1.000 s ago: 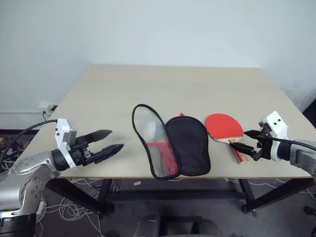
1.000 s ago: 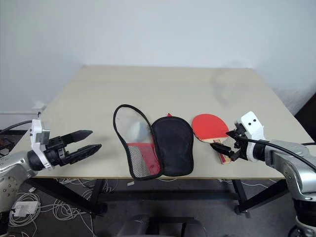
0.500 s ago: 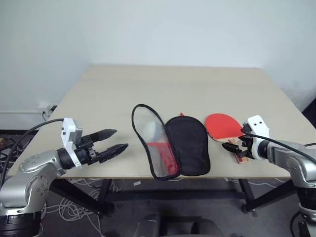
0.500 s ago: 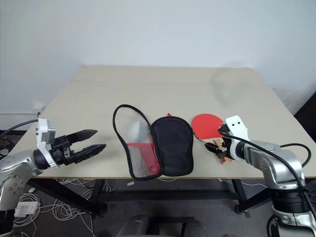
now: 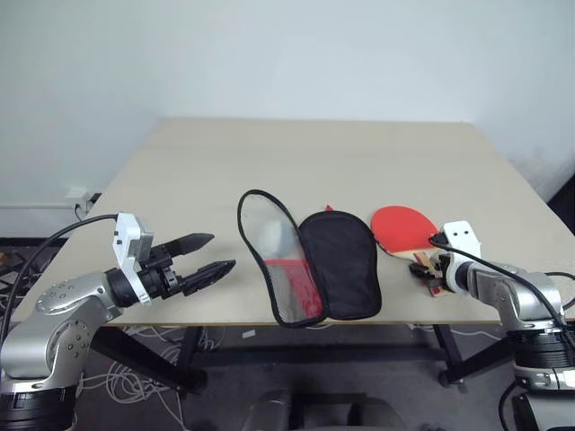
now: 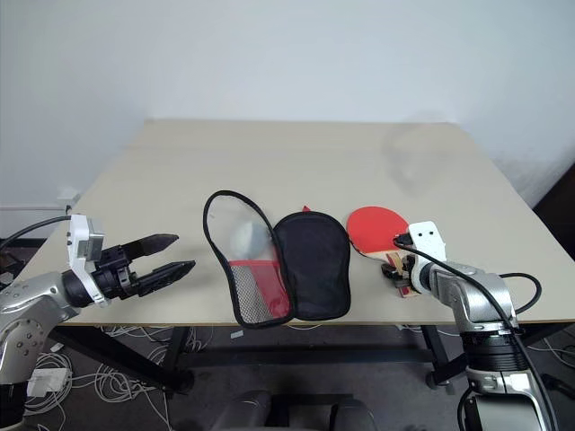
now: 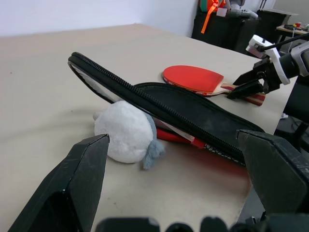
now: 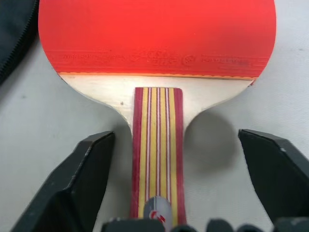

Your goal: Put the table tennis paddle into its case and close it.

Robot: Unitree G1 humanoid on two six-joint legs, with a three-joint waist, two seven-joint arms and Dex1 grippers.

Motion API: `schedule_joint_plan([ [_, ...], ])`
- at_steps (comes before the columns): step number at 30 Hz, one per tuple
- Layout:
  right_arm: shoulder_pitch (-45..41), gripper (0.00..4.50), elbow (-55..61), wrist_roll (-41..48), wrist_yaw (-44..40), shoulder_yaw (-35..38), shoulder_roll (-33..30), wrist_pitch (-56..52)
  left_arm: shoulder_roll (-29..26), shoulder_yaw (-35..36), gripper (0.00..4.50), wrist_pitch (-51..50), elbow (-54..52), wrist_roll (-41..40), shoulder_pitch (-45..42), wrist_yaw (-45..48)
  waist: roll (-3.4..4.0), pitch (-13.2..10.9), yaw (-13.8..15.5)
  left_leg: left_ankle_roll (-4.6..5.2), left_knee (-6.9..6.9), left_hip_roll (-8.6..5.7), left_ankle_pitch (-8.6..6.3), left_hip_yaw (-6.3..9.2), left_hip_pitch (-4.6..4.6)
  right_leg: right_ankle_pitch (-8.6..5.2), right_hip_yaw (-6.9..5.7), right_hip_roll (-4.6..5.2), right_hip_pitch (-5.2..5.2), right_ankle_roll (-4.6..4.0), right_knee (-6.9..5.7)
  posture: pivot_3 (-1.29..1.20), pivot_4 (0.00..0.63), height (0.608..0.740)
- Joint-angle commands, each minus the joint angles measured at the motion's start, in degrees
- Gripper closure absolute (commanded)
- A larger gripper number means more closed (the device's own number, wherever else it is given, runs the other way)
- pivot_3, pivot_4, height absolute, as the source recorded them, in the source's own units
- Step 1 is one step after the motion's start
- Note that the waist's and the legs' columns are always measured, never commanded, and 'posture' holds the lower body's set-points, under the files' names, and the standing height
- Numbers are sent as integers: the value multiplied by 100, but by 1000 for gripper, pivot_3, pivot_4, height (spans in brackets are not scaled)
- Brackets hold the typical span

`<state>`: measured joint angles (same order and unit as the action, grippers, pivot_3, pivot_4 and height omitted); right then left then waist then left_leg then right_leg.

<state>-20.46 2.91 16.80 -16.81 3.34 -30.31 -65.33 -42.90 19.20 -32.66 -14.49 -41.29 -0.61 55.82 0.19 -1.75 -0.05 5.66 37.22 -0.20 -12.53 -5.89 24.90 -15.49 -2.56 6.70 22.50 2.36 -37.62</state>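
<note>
The clear half's rim [image 5: 257,191] keeps its curve above the white fluffy ball [image 7: 124,131], so it should stay arched when I pull the case's near edge.
The table tennis paddle [image 5: 402,226] lies red face up on the table's right front, its striped wooden handle [image 8: 157,159] pointing toward me. My right gripper [image 8: 176,137] is down at the handle and open, one finger on each side, with gaps to the wood on both. The case [image 5: 340,265] lies unzipped in the middle, black half flat and clear half [image 5: 268,235] folded out to the left, with a red label [image 5: 289,277] inside. My left gripper [image 5: 212,255] hovers open and empty at the table's left front, pointing at the case.
A white fluffy ball [image 7: 125,137] sits under the raised clear half of the case. The beige table [image 5: 314,153] stretches bare behind the objects. Its front edge runs just under both grippers. Cables lie on the floor below.
My right gripper has dropped and moved left and a little toward the table's front edge while turning at the wrist, from beside the handle to straddling it. The left gripper has moved slightly right, toward the case; the paddle and case stay put.
</note>
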Motion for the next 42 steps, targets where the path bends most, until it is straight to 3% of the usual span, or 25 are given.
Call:
schedule_joint_plan([
  [1,-30,1370,125,-36,120,193,51,-176,-69,177,0,88,-177,-61,-65,-14,0,0,6,0,0,0,0,-1,-2,0,0,0,-2,0,0,0,0,707],
  [7,-57,3342,209,-64,220,313,173,-484,-59,168,0,91,-160,-52,-74,-24,-1,0,11,-1,-2,-2,0,-2,-4,0,-2,3,-4,0,0,0,0,707],
  [15,-676,3370,12,-141,1062,1247,898,-390,-8,151,0,142,-149,-27,-18,-67,4,-2,10,-28,-33,-11,17,-12,-10,0,0,6,5,0,-3,0,0,707],
  [21,-750,3370,972,324,620,759,1184,-968,18,137,0,167,-149,-24,15,-98,7,-4,-106,-43,-57,0,27,-13,-11,3,6,-9,17,5,-4,0,0,707],
  [31,-666,3370,2350,604,738,242,2141,-2380,45,157,0,180,-232,-54,177,-152,6,-4,-130,-45,-62,10,28,-12,-13,3,7,-19,21,4,-6,0,0,707],
  [42,-453,3370,2341,294,988,-32,2723,-2527,16,181,0,128,-312,-85,256,-172,0,0,-130,-89,-121,-3,55,-43,-13,7,19,-10,60,-2,-12,0,0,707],
])
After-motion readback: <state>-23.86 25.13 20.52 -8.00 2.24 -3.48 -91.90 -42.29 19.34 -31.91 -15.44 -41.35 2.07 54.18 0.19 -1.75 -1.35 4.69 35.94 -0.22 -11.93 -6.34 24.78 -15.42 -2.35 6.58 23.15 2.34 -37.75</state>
